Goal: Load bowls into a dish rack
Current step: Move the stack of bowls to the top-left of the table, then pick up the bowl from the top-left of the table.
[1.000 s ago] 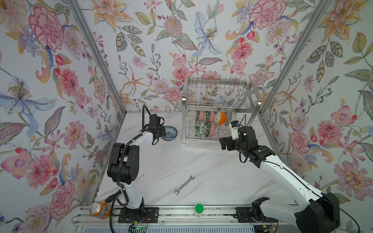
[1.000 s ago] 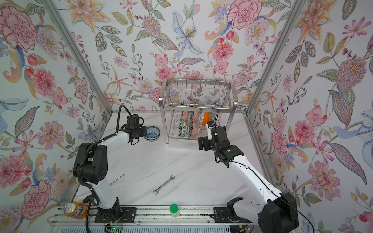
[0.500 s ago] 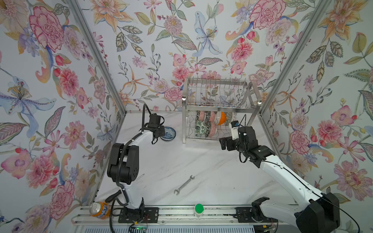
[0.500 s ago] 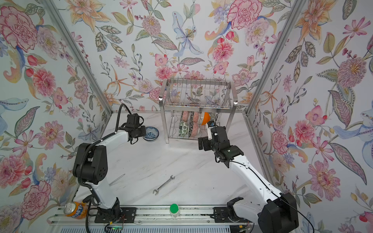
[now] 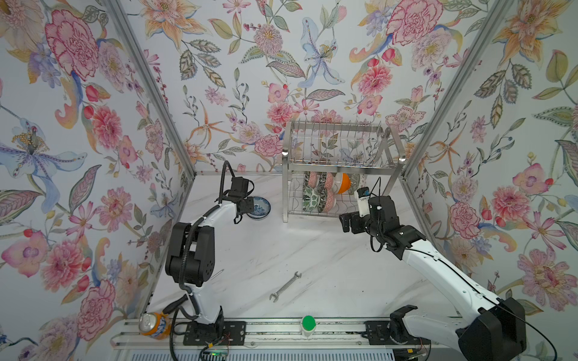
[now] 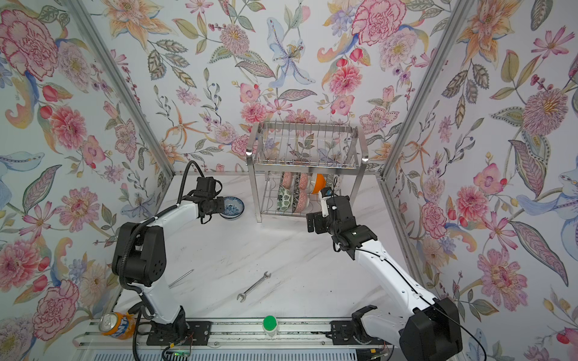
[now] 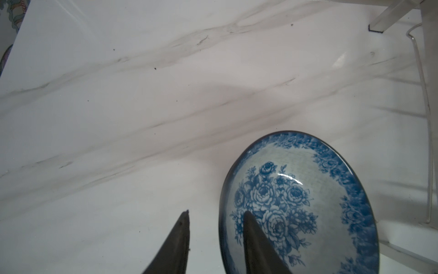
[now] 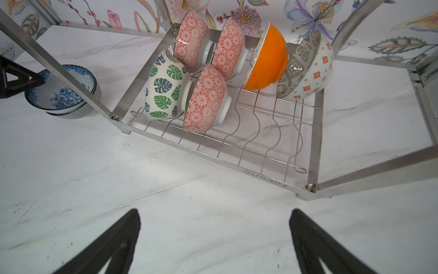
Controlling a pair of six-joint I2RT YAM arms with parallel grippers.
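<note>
My left gripper is by the blue bowl (image 5: pixel 261 207), and my right gripper is by the rack's open slots (image 8: pixel 262 132), so next my left gripper passes the blue bowl over.
A blue-and-white floral bowl (image 5: pixel 261 207) (image 6: pixel 233 208) (image 7: pixel 296 201) sits on the marble table left of the dish rack (image 5: pixel 337 165) (image 6: pixel 306 165). It is nested in a black-and-white gridded bowl (image 8: pixel 78 111). My left gripper (image 5: pixel 247 208) (image 7: pixel 216 211) is open and straddles the blue bowl's near rim, one finger inside and one outside. On the rack's lower grid (image 8: pixel 272 175) stand several bowls on edge: a green-leaf one (image 8: pixel 166 87), pink ones, an orange one (image 8: pixel 267 59). My right gripper (image 5: pixel 345 222) (image 8: pixel 214 210) hangs open over bare table before the rack.
A wrench (image 5: pixel 286 286) lies mid-table near the front. A thin metal rod (image 6: pixel 181 278) lies by the left arm's base. An orange can (image 5: pixel 153 325) and a green-capped object (image 5: pixel 308 323) sit at the front rail. The rack's upper tier holds no bowls.
My left gripper's jaws have been closing around the blue bowl's rim, and the bowl has shifted slightly left. The right arm has not moved.
</note>
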